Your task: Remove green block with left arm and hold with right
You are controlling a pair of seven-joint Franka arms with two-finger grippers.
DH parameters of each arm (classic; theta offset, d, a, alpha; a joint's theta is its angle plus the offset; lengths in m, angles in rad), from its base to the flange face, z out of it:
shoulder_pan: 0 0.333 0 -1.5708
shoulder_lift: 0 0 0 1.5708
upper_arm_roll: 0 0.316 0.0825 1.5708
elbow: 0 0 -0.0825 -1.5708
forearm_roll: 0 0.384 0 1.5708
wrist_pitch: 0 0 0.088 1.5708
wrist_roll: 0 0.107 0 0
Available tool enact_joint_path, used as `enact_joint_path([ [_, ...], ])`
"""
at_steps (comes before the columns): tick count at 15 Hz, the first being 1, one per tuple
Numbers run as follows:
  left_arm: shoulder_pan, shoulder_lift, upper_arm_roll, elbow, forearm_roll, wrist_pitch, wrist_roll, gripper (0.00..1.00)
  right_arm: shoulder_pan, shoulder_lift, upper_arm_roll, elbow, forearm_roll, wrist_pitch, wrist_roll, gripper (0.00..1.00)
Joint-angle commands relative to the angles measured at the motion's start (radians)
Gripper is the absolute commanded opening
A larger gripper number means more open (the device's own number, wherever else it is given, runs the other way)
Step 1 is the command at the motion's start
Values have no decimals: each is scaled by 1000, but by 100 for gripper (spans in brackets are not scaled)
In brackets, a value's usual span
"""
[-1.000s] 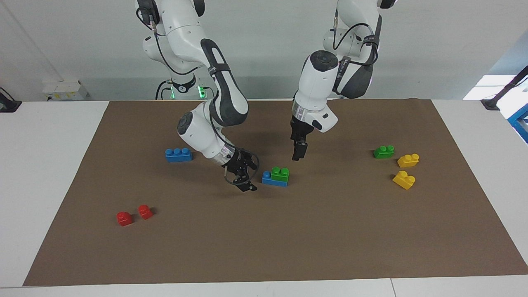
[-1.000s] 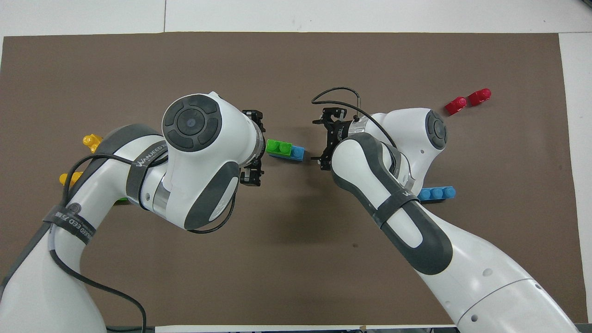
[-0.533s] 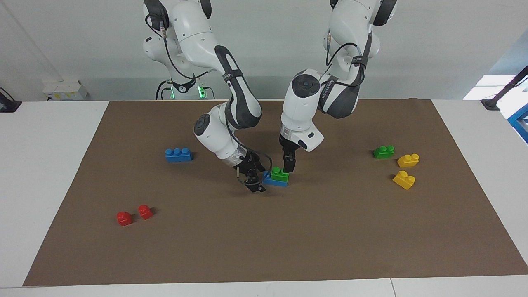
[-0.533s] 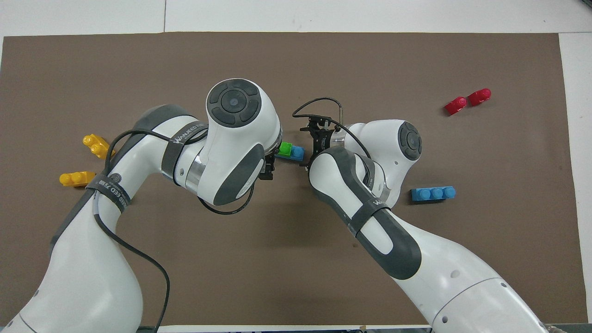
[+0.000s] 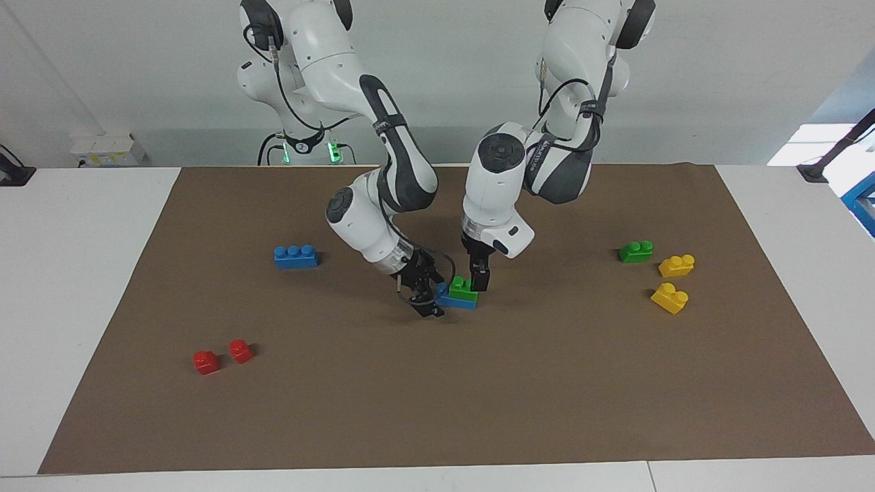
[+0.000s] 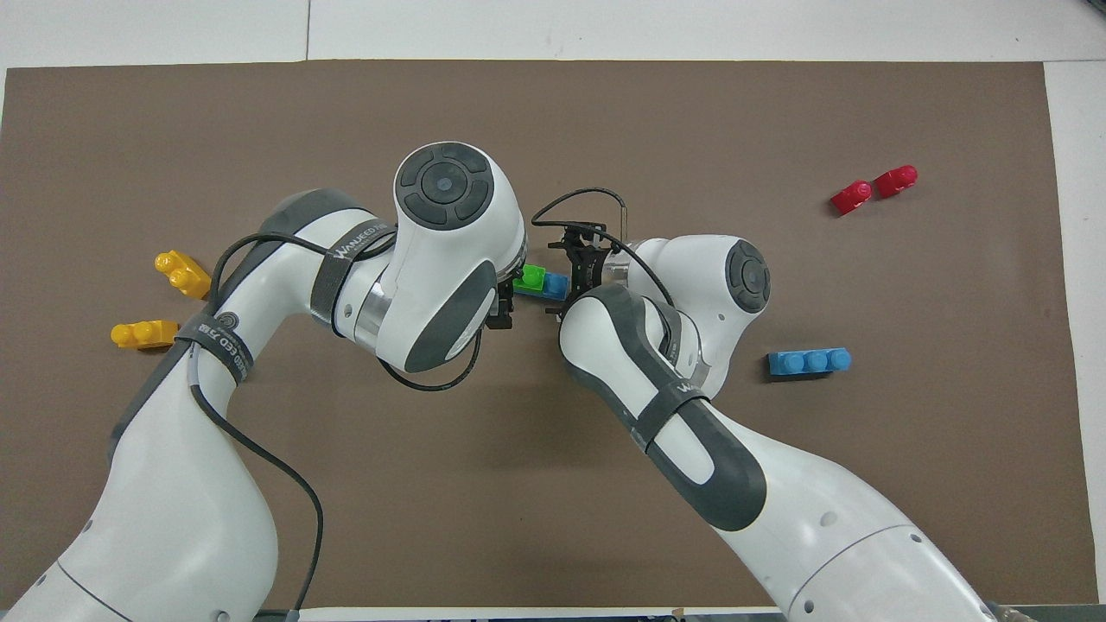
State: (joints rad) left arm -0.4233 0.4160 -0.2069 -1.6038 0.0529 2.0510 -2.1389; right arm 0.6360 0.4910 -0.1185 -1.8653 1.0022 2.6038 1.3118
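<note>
The green block is sitting on the blue brick's studs, so my right gripper should hold the blue brick [image 6: 555, 286] tight before my left gripper pulls the green block off.
A green block [image 5: 463, 286] sits on a blue brick [image 5: 454, 300] in the middle of the brown mat; both also show in the overhead view, the green block [image 6: 529, 278] and the blue brick [image 6: 556, 286]. My left gripper [image 5: 477, 273] is low at the green block's end toward the left arm, fingers apart; in the overhead view its wrist hides most of it. My right gripper [image 5: 428, 298], with the wire loop, is low at the blue brick's other end, fingers apart on either side of it; it also shows in the overhead view [image 6: 566, 275].
A second green block [image 5: 636, 251] and two yellow bricks [image 5: 676, 265] [image 5: 669, 297] lie toward the left arm's end. A blue three-stud brick [image 5: 295, 256] and two red bricks [image 5: 206, 361] [image 5: 240, 350] lie toward the right arm's end.
Both grippers have come down and closed in on the stacked bricks from either end. The stack has not moved.
</note>
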Motion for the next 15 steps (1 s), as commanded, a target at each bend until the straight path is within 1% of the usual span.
enact_joint_path([
  [1,-11,26,11,-11,18,43,-30,100,7,14,-4,14,21,19,9,90],
  [2,-14,27,11,-24,22,49,-30,100,13,15,-4,14,18,22,0,69],
  [3,-15,26,11,-33,28,52,-32,100,33,15,-6,14,10,22,-5,42],
  [4,-17,26,11,-36,28,49,-32,100,36,15,-6,14,7,25,-11,25],
  [5,-18,26,11,-41,28,50,-32,100,33,15,-6,14,7,30,-20,17],
  [6,-18,24,11,-51,30,57,-44,100,31,15,-6,14,6,30,-22,0],
  [9,-20,21,11,-80,30,98,-72,100,27,15,-6,14,6,29,-22,0],
  [14,-20,20,11,-93,31,104,-96,100,25,15,-6,9,6,30,-22,0],
  [15,-20,20,11,-93,35,107,-110,93,25,15,-6,9,6,30,-22,0],
])
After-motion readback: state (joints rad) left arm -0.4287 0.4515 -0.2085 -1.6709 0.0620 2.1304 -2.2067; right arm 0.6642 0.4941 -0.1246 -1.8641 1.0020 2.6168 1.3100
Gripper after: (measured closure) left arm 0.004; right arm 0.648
